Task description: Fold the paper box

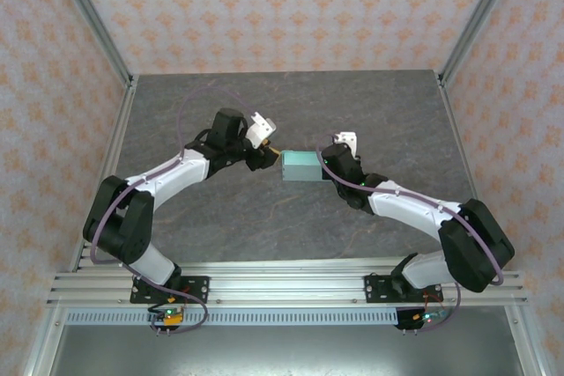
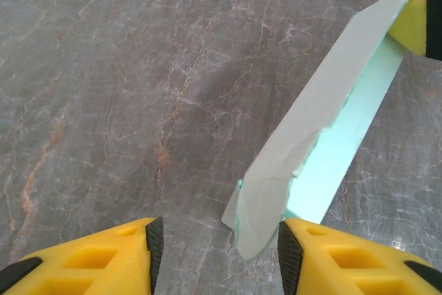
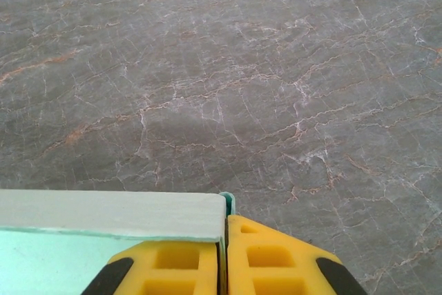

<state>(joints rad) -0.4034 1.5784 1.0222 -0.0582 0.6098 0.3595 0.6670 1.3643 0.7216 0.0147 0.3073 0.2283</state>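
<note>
Next, my left gripper turns square to the box's end (image 1: 284,166) and pinches the box's end there, because the box's loose rounded flap (image 2: 258,230) lies at a slant across my left gripper's fingers.
The paper box (image 1: 300,165) is a small mint-green rectangular box held above the middle of the grey table. My right gripper (image 3: 224,253) is shut on the box's right end wall, the thin card (image 3: 110,215) pinched between its yellow fingers. My left gripper (image 2: 217,253) is open at the box's left end. A loose rounded flap of the box (image 2: 276,191) hangs between its fingers, close to the right-hand pad (image 2: 290,257). The right gripper's yellow finger (image 2: 421,12) shows at the far end of the box in the left wrist view.
The grey marbled tabletop (image 1: 220,226) lies under both arms. Patterned walls with metal posts (image 1: 97,24) close in the back and sides. The metal rail (image 1: 282,286) carries the arm bases at the near edge.
</note>
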